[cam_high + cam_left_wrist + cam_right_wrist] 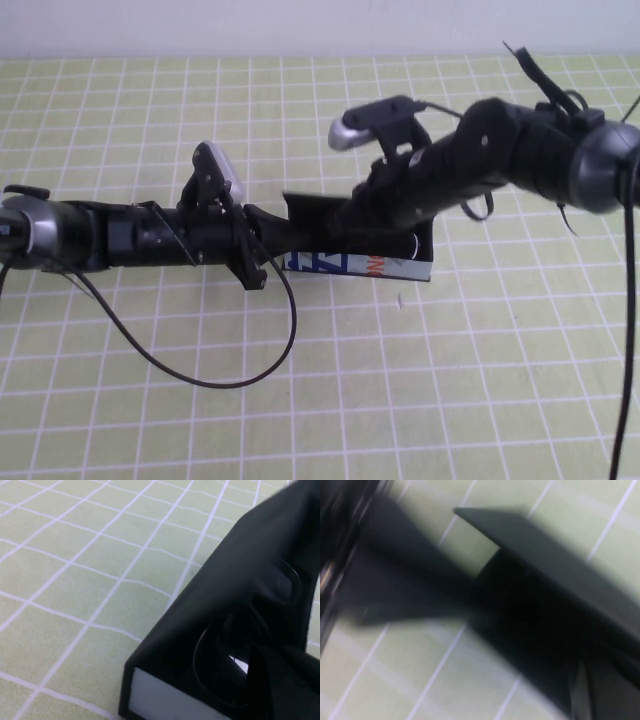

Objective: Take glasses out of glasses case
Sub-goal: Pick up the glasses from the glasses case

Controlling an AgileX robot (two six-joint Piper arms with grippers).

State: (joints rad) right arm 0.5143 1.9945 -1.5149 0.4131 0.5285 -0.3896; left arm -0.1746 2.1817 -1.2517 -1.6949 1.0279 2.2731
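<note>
The case's lid point(306, 211) is only partly up over the glasses point(413, 245), so I should push it farther back with my right gripper before going down to take the glasses.
The glasses case point(355, 264) lies mid-table, a black box with its white printed long side facing me and its lid point(300, 206) raised at the left end. My left gripper point(268, 232) is at the case's left end, touching or nearly touching it. My right gripper point(352, 215), reaching in from the right, holds the case's lid and lifts it open. In the left wrist view the case point(235, 580) fills the right side, and a dark lens of the glasses point(220, 666) shows inside it. In the right wrist view the flat lid point(555, 555) stands over a dark interior. The glasses are mostly hidden in the high view, with just the edge of a lens showing at the case's right end.
A green cloth with a white grid point(330, 400) covers the table. A black cable point(230, 380) loops from the left arm onto the cloth in front of the case. A pale wall point(300, 25) runs along the back edge.
</note>
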